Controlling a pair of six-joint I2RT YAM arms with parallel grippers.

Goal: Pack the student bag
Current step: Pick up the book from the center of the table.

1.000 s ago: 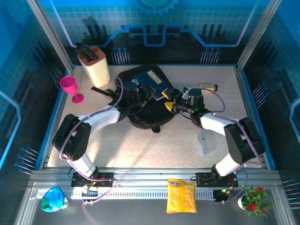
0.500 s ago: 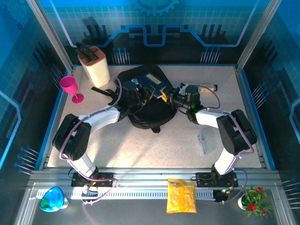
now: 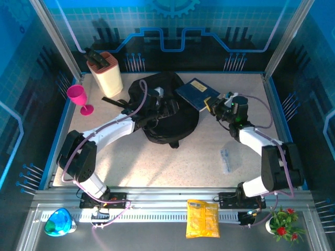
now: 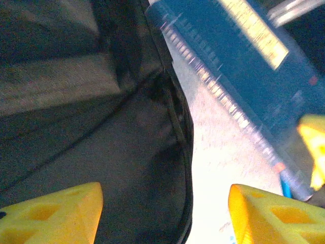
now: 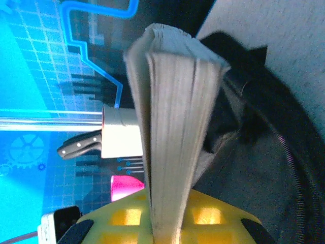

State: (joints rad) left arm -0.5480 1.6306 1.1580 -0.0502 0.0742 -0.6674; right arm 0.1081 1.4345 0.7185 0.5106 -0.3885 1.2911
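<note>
The limp student bag (image 3: 178,123) has loose folds (image 4: 63,86) running across it, so the bag's fabric will bunch up and the whole bag will move when the robot pulls.
The student bag (image 3: 166,121), black and soft, lies mid-table. My left gripper (image 3: 163,106) hovers over the bag's right part, open. In the left wrist view its yellow fingertips (image 4: 51,213) stand wide apart with nothing between them, above the bag's fabric (image 4: 101,152) and its edge. A dark blue notebook (image 3: 196,92) lies slanted just right of the bag, off its top. My right gripper (image 3: 212,104) is shut on the notebook's near right corner. In the right wrist view the notebook's page edge (image 5: 175,127) is pinched in that gripper (image 5: 170,226), with the bag (image 5: 274,162) beyond.
A cream knife block (image 3: 108,76) and a pink goblet (image 3: 78,97) stand at the back left. A clear wrapper (image 3: 225,159) lies on the table's right. On the near rail sit a yellow packet (image 3: 203,218), a blue-green object (image 3: 58,221) and a small plant (image 3: 282,222).
My right gripper shut on the notebook and drew it right, off the bag's top. My left gripper opened and let go, staying over the bag.
</note>
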